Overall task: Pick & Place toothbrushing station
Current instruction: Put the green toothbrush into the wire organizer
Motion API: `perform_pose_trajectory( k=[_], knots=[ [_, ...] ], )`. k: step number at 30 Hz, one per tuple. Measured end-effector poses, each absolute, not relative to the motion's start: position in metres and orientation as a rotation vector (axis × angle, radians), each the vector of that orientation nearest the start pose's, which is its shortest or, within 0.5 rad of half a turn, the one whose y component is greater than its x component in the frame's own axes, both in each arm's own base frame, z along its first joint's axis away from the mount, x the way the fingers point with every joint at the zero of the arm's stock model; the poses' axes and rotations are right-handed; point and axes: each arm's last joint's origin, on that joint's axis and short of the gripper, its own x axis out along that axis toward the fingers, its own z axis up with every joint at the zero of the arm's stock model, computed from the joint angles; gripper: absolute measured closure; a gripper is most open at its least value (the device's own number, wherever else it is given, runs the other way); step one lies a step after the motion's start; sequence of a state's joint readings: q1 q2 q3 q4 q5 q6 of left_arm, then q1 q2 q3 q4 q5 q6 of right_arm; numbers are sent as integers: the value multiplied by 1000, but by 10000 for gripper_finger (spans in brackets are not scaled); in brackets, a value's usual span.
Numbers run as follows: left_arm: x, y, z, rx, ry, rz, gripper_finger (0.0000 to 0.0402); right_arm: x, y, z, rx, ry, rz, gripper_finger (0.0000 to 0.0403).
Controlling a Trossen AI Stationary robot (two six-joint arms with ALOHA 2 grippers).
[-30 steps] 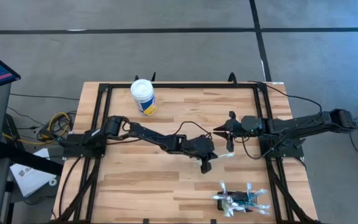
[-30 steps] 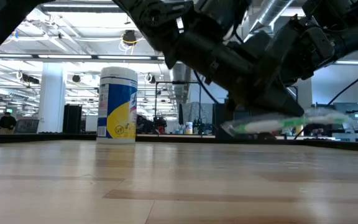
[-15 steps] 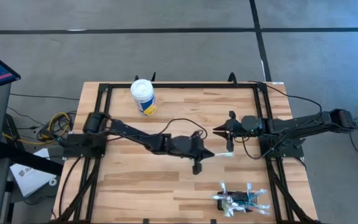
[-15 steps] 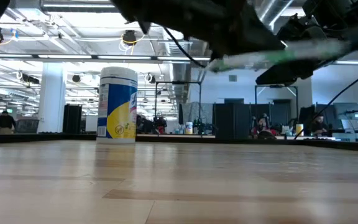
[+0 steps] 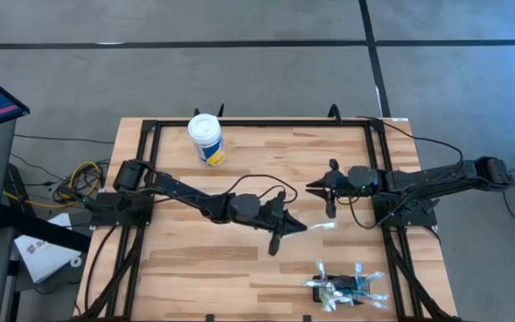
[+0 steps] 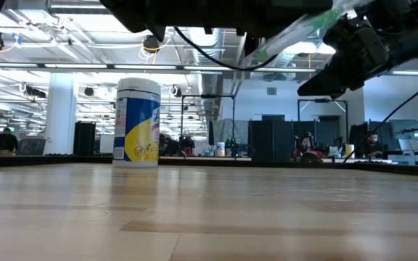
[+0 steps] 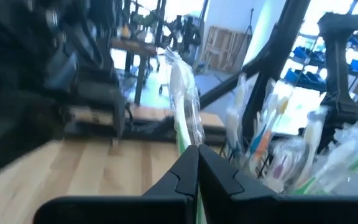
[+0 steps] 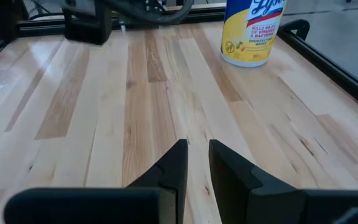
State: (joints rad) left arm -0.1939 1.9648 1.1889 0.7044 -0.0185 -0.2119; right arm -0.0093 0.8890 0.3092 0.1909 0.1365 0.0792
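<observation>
The toothbrushing station (image 5: pixel 347 288) is on my right gripper's side and far from my left arm's base, so my right gripper should open and grab the toothbrush's loose end (image 5: pixel 328 225).
My left gripper (image 5: pixel 277 234) is over the middle of the table, well above it, shut on a toothbrush in a clear wrapper (image 5: pixel 316 225). The toothbrush also shows in the low view (image 6: pixel 296 32) and the left wrist view (image 7: pixel 185 106). The toothbrushing station (image 5: pixel 347 288), a small black holder, stands near the table's near right corner with several wrapped toothbrushes stuck in it; it also shows in the left wrist view (image 7: pixel 278 155). My right gripper (image 5: pixel 327 190) waits at the table's right, empty, its fingers (image 8: pixel 179 162) nearly together with a narrow gap. My left gripper pinches the wrapped toothbrush between its two fingers, by the end nearest the gripper (image 7: pixel 189 142). The toothbrush runs on past the fingertips, toward the table's right. It is lifted clear of the table and tilted, its free end (image 6: pixel 339 11) higher.
A white-lidded yellow-and-blue tub (image 5: pixel 206 139) stands upright at the far left of the table and shows in the low view (image 6: pixel 138 123). A black frame (image 5: pixel 257 122) runs along the table's edges. Bare wood lies between the arms and the near edge.
My left gripper has risen and drawn a little toward the table's left, still shut on the wrapped toothbrush. The toothbrush has gone from low over the table to high above it and has tipped from about level to slanting.
</observation>
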Motion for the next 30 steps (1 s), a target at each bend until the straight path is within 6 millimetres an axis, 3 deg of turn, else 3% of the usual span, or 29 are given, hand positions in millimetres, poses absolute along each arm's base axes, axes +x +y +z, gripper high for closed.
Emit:
perform_pose_trajectory(
  k=[9,15,22,30],
  knots=[
    [421,-79,227,-134,30,-130,401,182,-2,191,50,352,-48,345],
    [383,-67,265,-66,-61,-39,401,184,-1,197,28,283,-4,345],
    [355,-60,261,-70,-72,25,401,188,3,228,-10,-37,129,345],
    [351,-60,263,-74,-137,29,401,187,11,237,-17,-130,182,345]
  ],
)
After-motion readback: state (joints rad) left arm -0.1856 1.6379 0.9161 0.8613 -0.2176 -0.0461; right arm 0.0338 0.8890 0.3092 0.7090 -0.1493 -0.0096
